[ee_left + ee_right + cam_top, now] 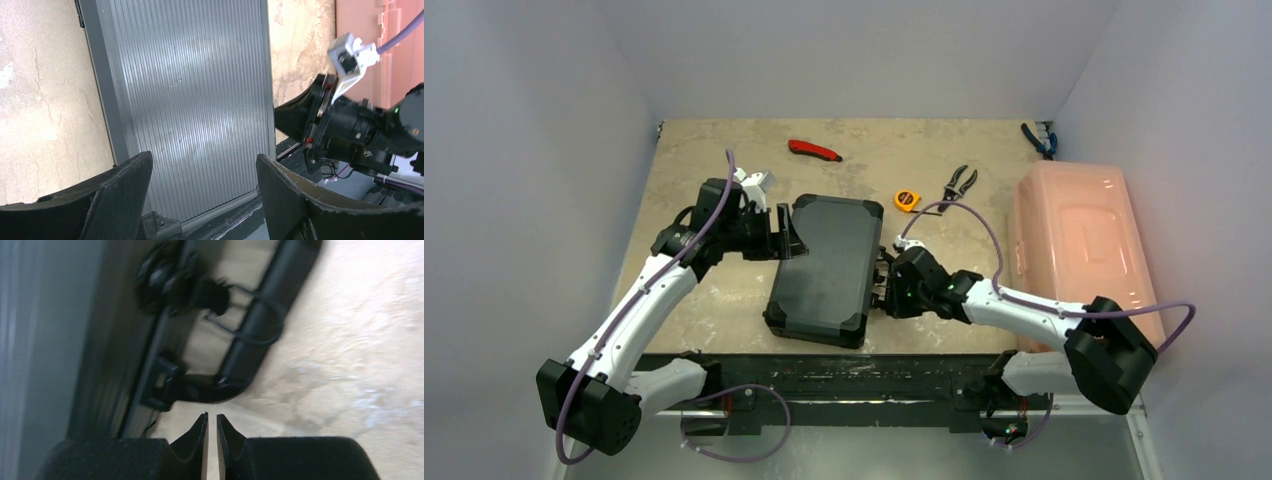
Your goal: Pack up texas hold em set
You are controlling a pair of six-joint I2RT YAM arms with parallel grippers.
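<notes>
The latch's loop [274, 334] sticks out over the handle next to an unbraced lid, so the robot's left gripper should brace the lid's middle [834, 278] before its right gripper works the latch.
The black hard case [824, 268] lies closed and flat on the table, its ribbed lid filling the left wrist view [185, 100]. My left gripper [786, 238] is open at the case's far left edge, its jaws wide over the lid [202, 185]. My right gripper [886, 285] sits at the case's right side by the handle [260, 325]; its jaws are nearly together with a thin gap and hold nothing [210, 432]. The chip rolls, discs and card decks are out of view.
A large pink bin [1084, 245] stands at the right. A yellow tape measure [907, 200] and dark pliers [959, 184] lie behind the case, a red-handled tool [814, 150] at the back, blue pliers [1038, 140] in the far right corner.
</notes>
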